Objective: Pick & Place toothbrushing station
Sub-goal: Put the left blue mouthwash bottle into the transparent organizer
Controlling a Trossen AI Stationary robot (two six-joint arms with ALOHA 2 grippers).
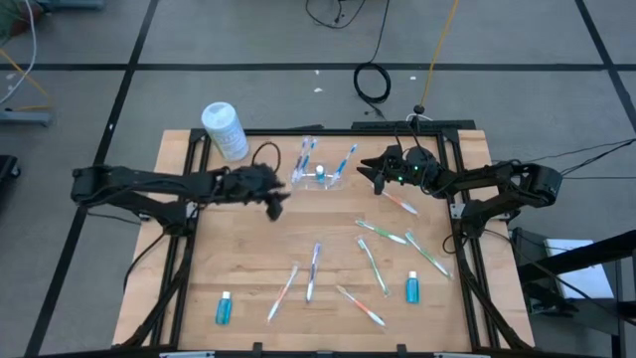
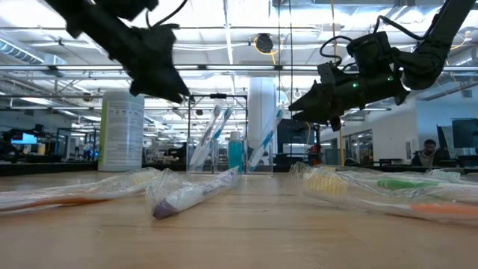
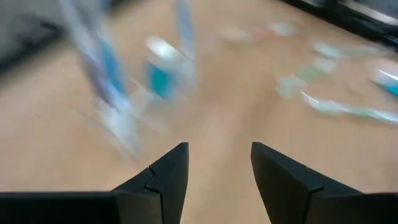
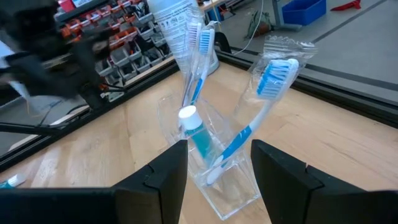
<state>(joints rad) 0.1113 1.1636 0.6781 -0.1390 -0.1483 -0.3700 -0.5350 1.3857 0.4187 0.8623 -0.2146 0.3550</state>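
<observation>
The left blue bottle (image 1: 224, 309) on the table lies clear of the toothbrushes, so the robot should keep moving toward its white cap (image 1: 227, 295) until the left gripper's fingers are on both sides of it.
The toothbrushing station (image 1: 323, 179) is a small clear holder standing near the table's far edge. It holds blue-and-white wrapped toothbrushes (image 4: 273, 78) that lean out of its top, and a teal tube with a white cap (image 4: 193, 127). My right gripper (image 1: 370, 174) hovers open just to the holder's right and points at it. The clear holder (image 4: 233, 193) shows ahead of its fingers, apart from them. My left gripper (image 1: 276, 204) hangs open above the table, to the left of the holder and nearer the front, with nothing between its fingers (image 3: 168, 171).
A white canister (image 1: 226, 129) stands at the far left corner. Several wrapped toothbrushes (image 1: 383, 231) lie scattered over the table's middle and right. Two small blue tubes (image 1: 224, 308) (image 1: 412, 288) lie near the front edge. Black frame rails (image 1: 467, 249) run along the table's sides.
</observation>
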